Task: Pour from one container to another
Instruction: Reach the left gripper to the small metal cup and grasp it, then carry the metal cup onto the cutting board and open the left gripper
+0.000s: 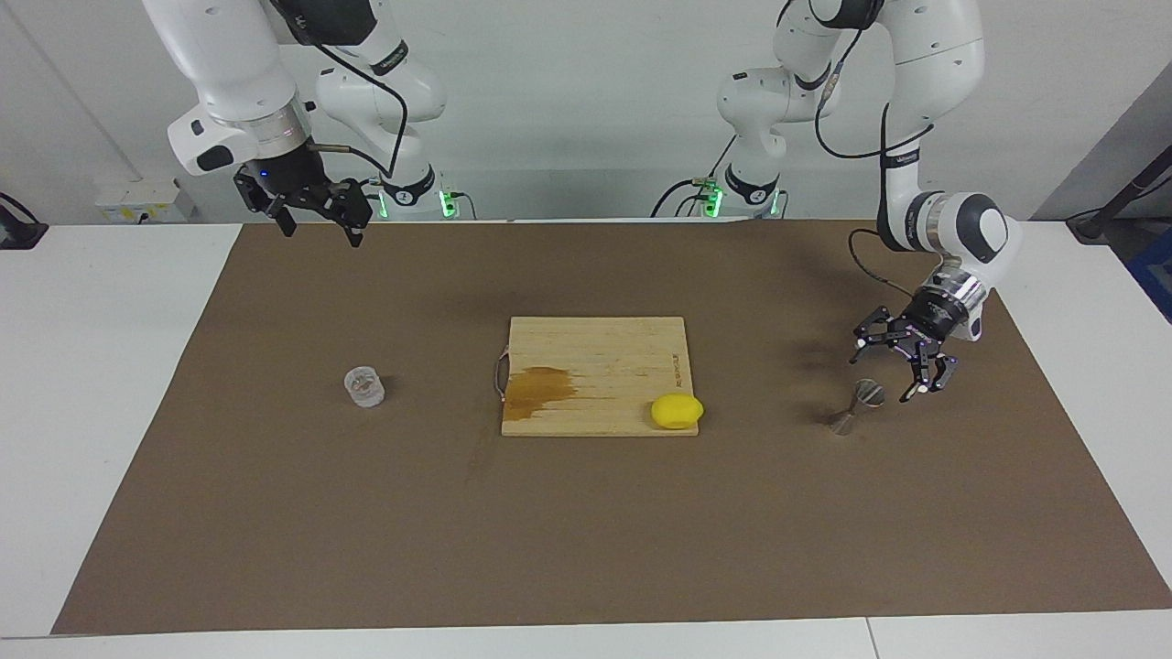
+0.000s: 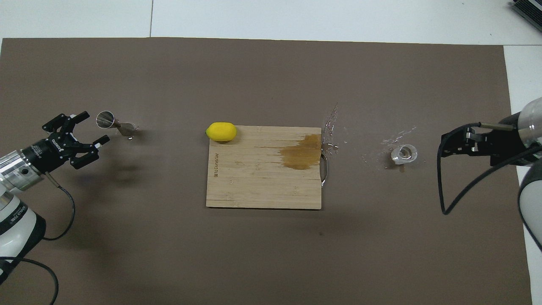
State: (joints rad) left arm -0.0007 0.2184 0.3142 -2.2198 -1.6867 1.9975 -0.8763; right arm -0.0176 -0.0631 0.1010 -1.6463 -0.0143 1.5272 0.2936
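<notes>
I see water drops shining beside the silver jigger's foot [image 2: 127, 129], so I expect more wet spots hidden underneath and behind the jigger when I lift it.
The small clear glass cup [image 1: 364, 386] [image 2: 404, 153] stands on the brown mat toward the right arm's end. The silver hourglass jigger [image 1: 856, 407] [image 2: 114, 123] stands on the mat toward the left arm's end. My left gripper [image 1: 886, 369] [image 2: 95, 126] hangs open just beside the jigger's upper cone, a small gap away and holding nothing. My right gripper [image 1: 320, 229] [image 2: 443, 145] is open and empty. It is raised high over the mat's right-arm end and waits.
A wooden cutting board [image 1: 604, 348] [image 2: 254, 186] with a wet brown stain lies mid-mat, between cup and jigger. A yellow lemon [image 1: 677, 411] [image 2: 221, 131] sits on its corner toward the jigger. Water drops [image 2: 334, 127] dot the mat between board and cup.
</notes>
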